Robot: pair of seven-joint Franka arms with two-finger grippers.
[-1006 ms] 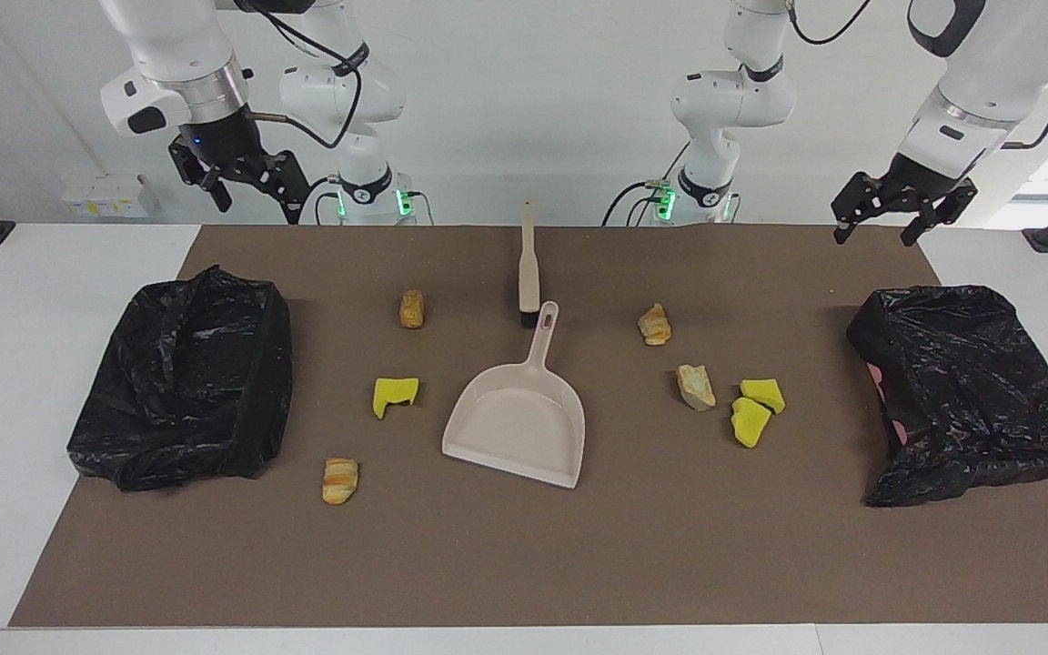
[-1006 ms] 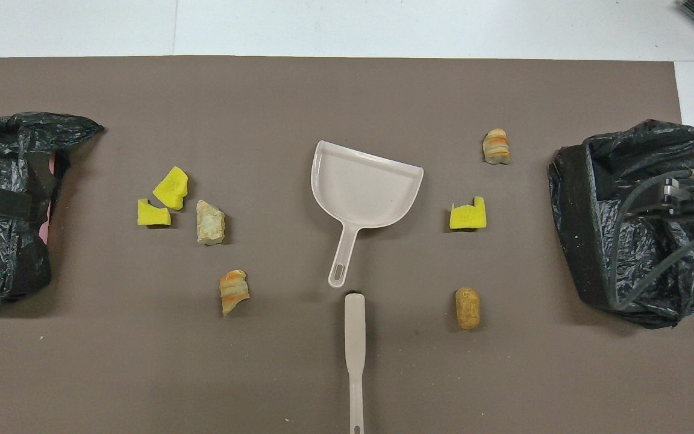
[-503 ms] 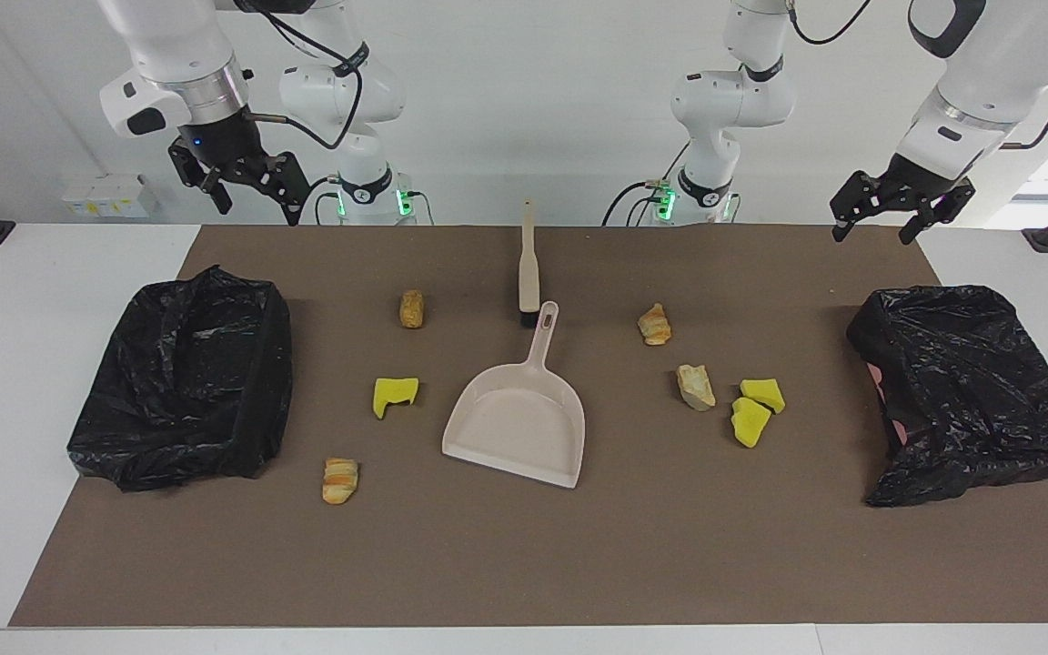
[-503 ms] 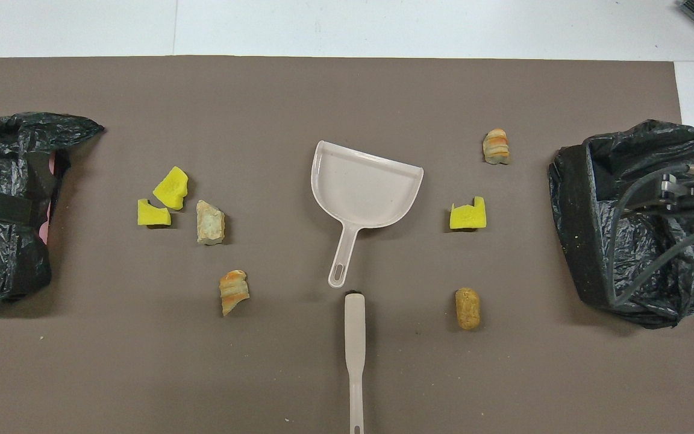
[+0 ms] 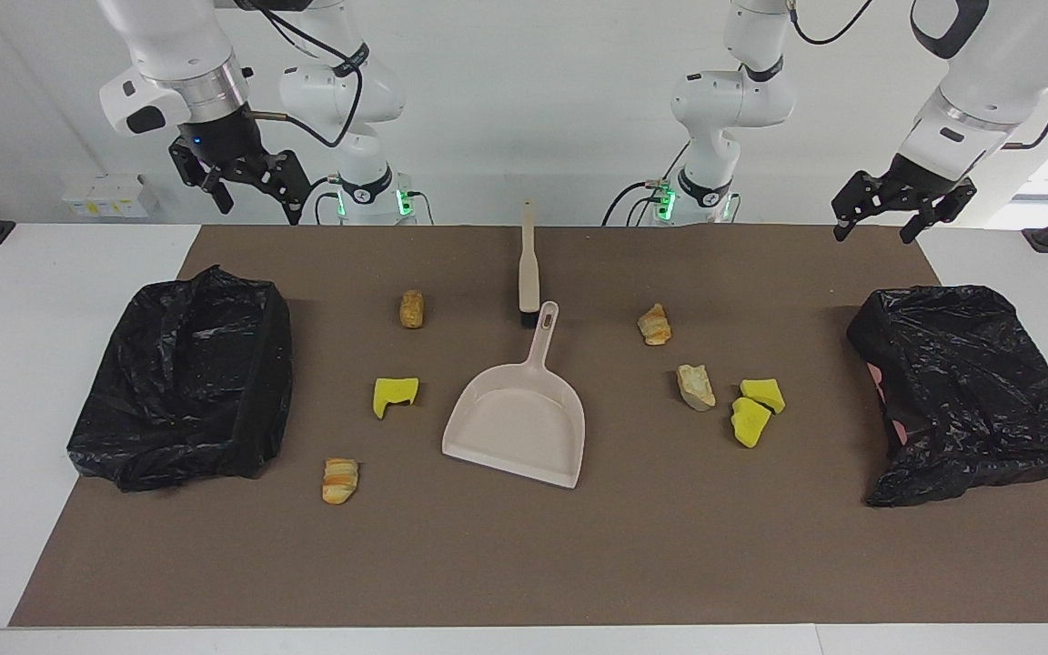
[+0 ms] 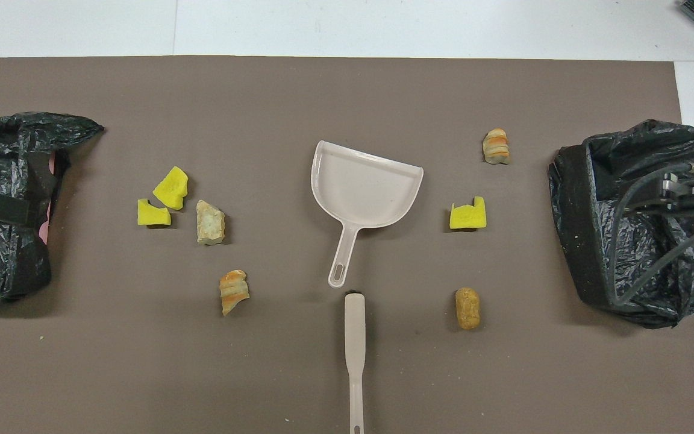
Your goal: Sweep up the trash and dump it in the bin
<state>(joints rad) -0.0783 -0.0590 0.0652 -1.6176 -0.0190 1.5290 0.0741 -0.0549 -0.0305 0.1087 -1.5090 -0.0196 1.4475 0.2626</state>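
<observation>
Swept scraps will all slide out when I tip the beige dustpan, because the beige dustpan's smooth bottom [image 6: 363, 189] ends in a straight open edge [image 6: 371, 156].
Several scraps of trash lie on the brown mat: yellow sponge chunks [image 5: 394, 395] [image 5: 762, 393] [image 5: 749, 423] and tan bread pieces [image 5: 411, 308] [image 5: 340, 479] [image 5: 654, 324] [image 5: 695, 386]. The beige dustpan [image 5: 517, 418] lies mid-mat, empty, its handle toward the robots. The beige brush [image 5: 529, 268] lies just nearer the robots than that handle. My right gripper [image 5: 257, 205] is open and empty, raised high at the right arm's end. My left gripper [image 5: 871, 235] is open and empty, raised high at the left arm's end. Neither touches anything.
Two bins lined with black bags stand at the mat's ends, one [image 5: 187, 382] at the right arm's end and one [image 5: 970, 391] at the left arm's end. In the overhead view each raised gripper overlaps its own end's bin [image 6: 594, 253] [image 6: 3, 259].
Both raised grippers have shifted only slightly. Nothing on the mat has moved.
</observation>
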